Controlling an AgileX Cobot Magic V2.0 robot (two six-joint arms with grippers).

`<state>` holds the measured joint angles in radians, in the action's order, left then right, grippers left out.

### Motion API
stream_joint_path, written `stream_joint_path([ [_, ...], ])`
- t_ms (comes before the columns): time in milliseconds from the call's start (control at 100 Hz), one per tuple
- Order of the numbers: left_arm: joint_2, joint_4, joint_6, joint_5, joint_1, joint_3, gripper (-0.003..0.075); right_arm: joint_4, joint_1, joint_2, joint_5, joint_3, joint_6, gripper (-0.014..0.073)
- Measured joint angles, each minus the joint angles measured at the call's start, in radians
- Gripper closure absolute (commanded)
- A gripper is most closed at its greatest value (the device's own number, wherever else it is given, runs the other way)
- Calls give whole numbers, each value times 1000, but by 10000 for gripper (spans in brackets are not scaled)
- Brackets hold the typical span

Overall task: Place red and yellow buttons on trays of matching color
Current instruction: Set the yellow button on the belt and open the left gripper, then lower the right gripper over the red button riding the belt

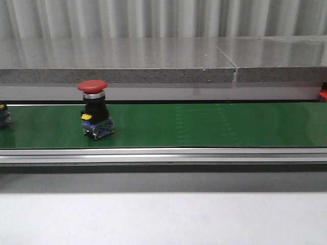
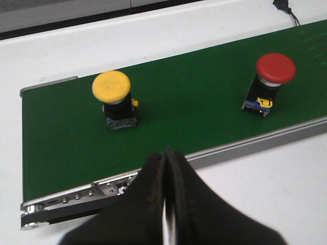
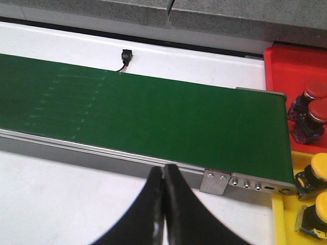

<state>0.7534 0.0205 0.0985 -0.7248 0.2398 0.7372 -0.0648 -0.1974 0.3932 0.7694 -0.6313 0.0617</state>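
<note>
The red tray (image 3: 294, 66) is at my right gripper's end of the belt, a long way from my left gripper. My right gripper should therefore pick up the red button (image 1: 96, 109).
A red button (image 1: 93, 108) with a mushroom cap stands upright on the green belt (image 1: 204, 125); the left wrist view shows it too (image 2: 271, 81). A yellow button (image 2: 116, 99) stands on the same belt near its end, and only its edge shows at the front view's left border (image 1: 3, 115). My left gripper (image 2: 166, 155) is shut and empty, off the belt by its near rail. The right gripper (image 3: 163, 171) is also shut and empty, beside the rail at the belt's other end. A red tray (image 3: 291, 71) holds red buttons (image 3: 311, 104), and a yellow tray (image 3: 286, 224) holds yellow buttons (image 3: 317, 171).
A grey stone ledge (image 1: 153, 61) runs behind the belt. An aluminium rail (image 1: 163, 154) borders the belt's near side, with white table (image 1: 163, 219) in front. A small black cable end (image 3: 125, 55) lies on the white surface behind the belt.
</note>
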Motion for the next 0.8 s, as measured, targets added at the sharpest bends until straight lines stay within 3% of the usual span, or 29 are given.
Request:
stream_joint_path([
  [290, -209, 28, 0, -7, 0, -115, 741, 2, -33, 29, 17, -7, 0, 662],
  [680, -273, 34, 0, -9, 0, -126, 741, 2, -216, 338, 61, -152, 0, 659],
  [800, -273, 34, 0, -9, 0, -126, 741, 6, -241, 432, 61, -208, 0, 572],
])
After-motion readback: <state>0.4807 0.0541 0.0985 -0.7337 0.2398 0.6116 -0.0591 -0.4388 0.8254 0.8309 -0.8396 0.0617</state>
